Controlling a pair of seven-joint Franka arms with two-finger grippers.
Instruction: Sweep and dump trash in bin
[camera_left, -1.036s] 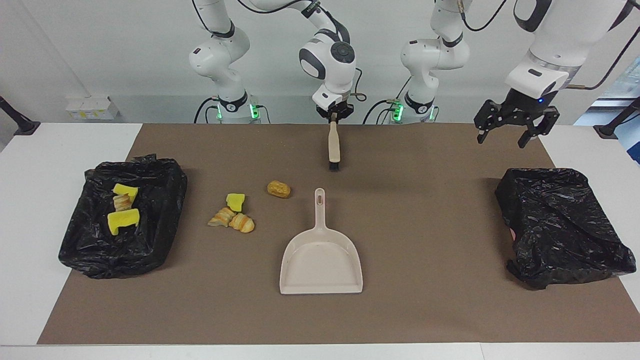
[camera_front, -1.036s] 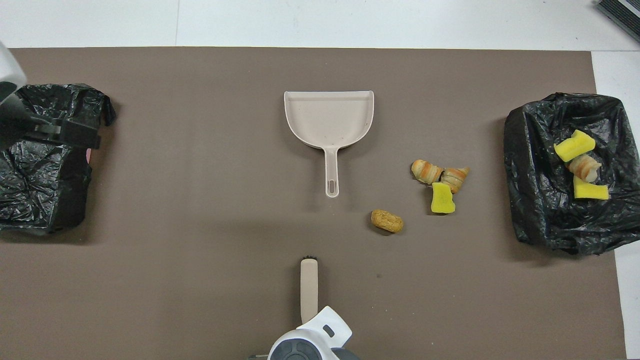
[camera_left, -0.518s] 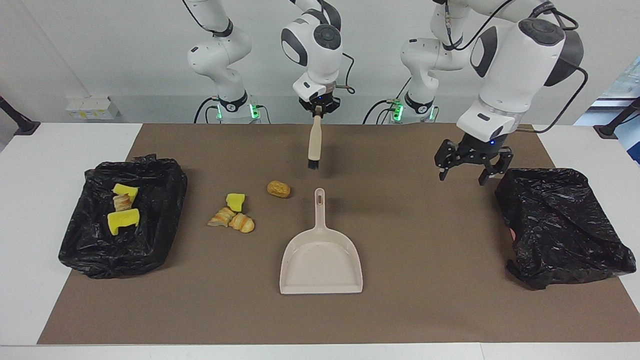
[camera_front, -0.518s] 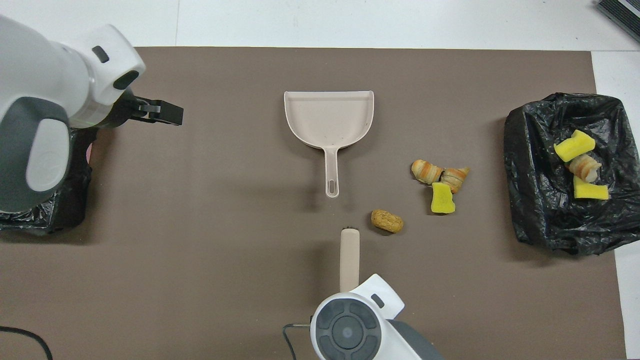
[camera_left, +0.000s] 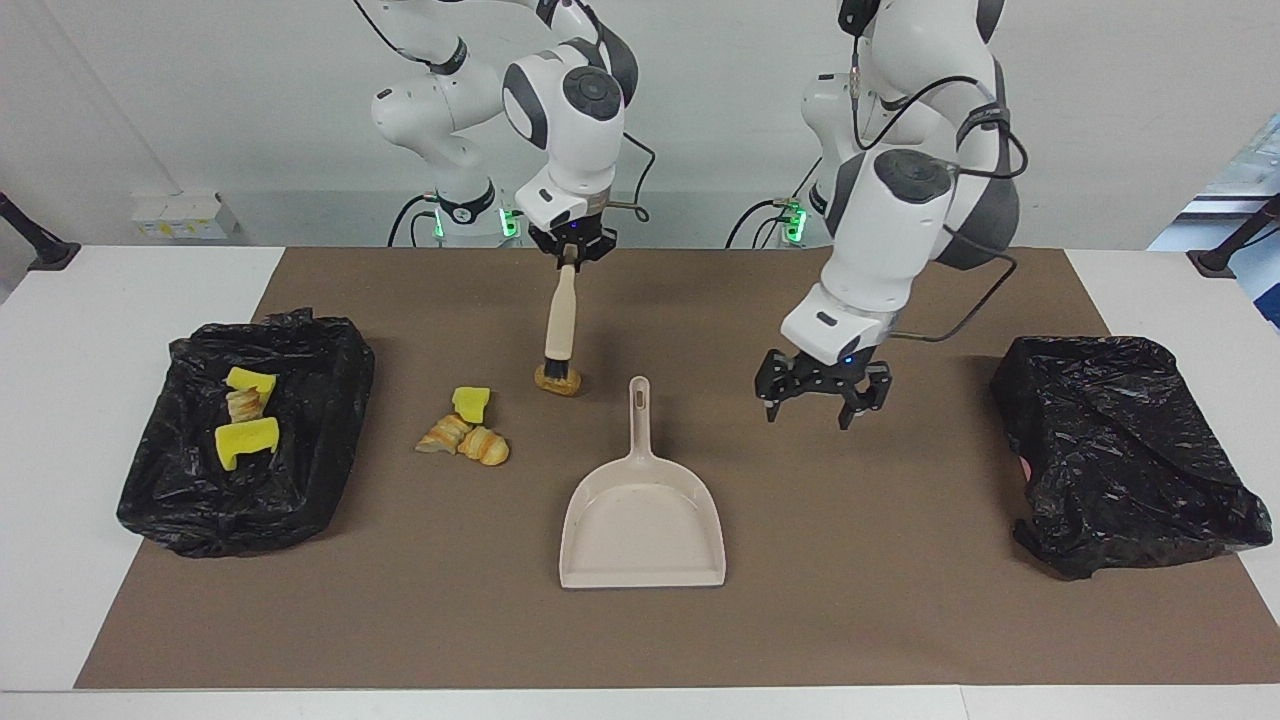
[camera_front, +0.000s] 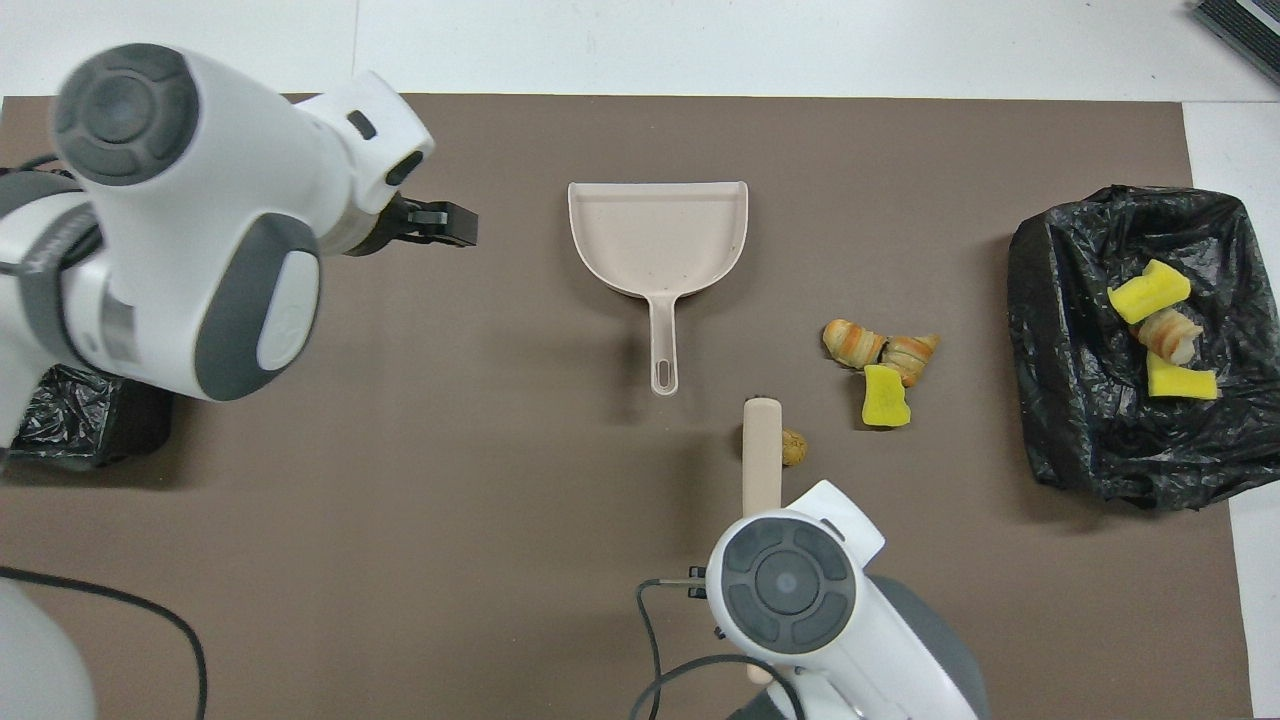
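I expect the dustpan (camera_front: 659, 240) to hold all the loose trash when I sweep it in, because the dustpan has an open straight edge (camera_front: 657, 187) and a raised curved rim.
My right gripper (camera_left: 570, 256) is shut on the top of a beige brush (camera_left: 560, 320) that hangs bristles down. The bristles hang over a golden-brown lump of trash (camera_left: 560, 383), which the brush (camera_front: 762, 450) half covers from above. A yellow chunk (camera_left: 470, 402) and two bread-like lumps (camera_left: 443, 435) (camera_left: 485, 446) lie together toward the right arm's end. The beige dustpan (camera_left: 642, 520) lies flat mid-mat, handle toward the robots. My left gripper (camera_left: 810, 412) hangs open and empty over the mat beside the dustpan's handle.
A black-lined bin (camera_left: 330, 420) at the right arm's end holds two yellow chunks and a bread piece. A crumpled black bag (camera_left: 1120, 450) sits at the left arm's end. A brown mat (camera_left: 900, 600) covers the white table.
The right arm carried the brush toward its own end of the table and raised it over the brown lump. The left gripper came from near the black bag down toward the dustpan.
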